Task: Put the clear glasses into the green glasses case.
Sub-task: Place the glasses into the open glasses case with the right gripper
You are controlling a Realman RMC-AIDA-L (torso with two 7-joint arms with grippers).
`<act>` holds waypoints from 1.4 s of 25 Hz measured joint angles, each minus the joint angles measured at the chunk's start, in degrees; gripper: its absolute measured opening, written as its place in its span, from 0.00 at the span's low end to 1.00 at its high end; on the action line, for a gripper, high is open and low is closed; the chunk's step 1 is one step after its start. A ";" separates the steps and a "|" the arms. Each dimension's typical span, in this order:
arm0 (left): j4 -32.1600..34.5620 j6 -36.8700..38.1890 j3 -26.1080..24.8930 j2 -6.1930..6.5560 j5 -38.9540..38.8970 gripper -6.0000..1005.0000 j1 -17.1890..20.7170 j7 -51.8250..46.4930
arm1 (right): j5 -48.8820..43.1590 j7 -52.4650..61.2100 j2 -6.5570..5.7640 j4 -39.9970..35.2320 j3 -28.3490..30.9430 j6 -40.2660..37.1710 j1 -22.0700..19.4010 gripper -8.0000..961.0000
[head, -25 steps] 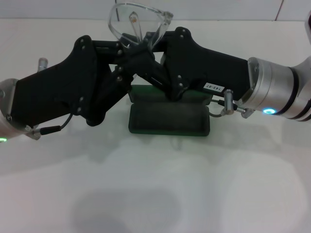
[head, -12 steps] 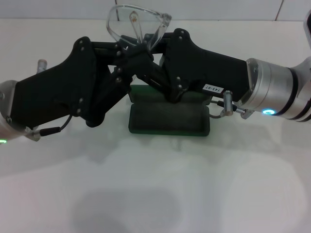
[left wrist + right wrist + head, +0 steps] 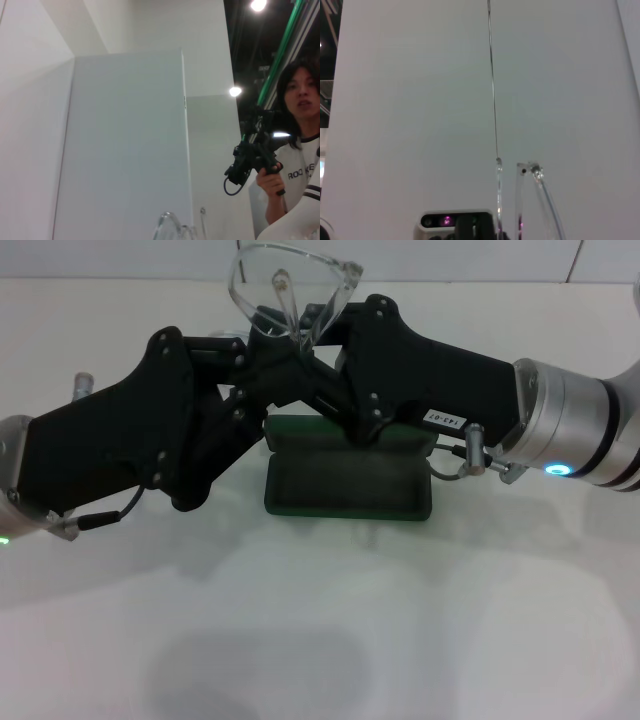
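Note:
I should move my left gripper away first, because the clear glasses (image 3: 288,298) are standing upright next to it. Then my right gripper should turn the glasses down into the green glasses case (image 3: 347,485).
The clear glasses (image 3: 290,290) are held up in the air at the top centre of the head view, front curved toward me and tilted. Below them my two black grippers cross. My right gripper (image 3: 292,352) reaches in from the right and is shut on the lower part of the glasses. Coming from the left, my left gripper (image 3: 252,348) meets it right beside the frame. The green glasses case (image 3: 345,485) lies open on the white table under the arms, its dark lining showing and its lid partly hidden behind them. Glasses parts (image 3: 530,195) rise in the right wrist view, and a clear edge (image 3: 170,227) shows in the left wrist view.
The white table (image 3: 320,640) stretches toward me in front of the case. A white panel wall (image 3: 450,260) stands behind. A person (image 3: 295,150) holding a camera rig stands off to the side in the left wrist view.
The glasses have shifted slightly right and tilted, moving with my right gripper. My left arm has dropped a little down and to the left.

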 joint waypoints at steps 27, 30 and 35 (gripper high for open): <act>2.49 -0.03 -6.51 7.96 -0.67 0.07 11.41 -2.85 | -63.18 43.68 -0.29 -57.28 22.35 14.23 -13.19 0.13; 2.67 -0.15 -8.22 8.84 0.19 0.07 11.79 -3.32 | -68.90 52.01 -0.61 -63.49 22.76 13.26 -13.30 0.13; 3.29 -0.82 -9.19 9.31 0.98 0.08 11.65 -3.57 | -78.70 66.76 -0.72 -68.68 25.10 7.45 -9.45 0.13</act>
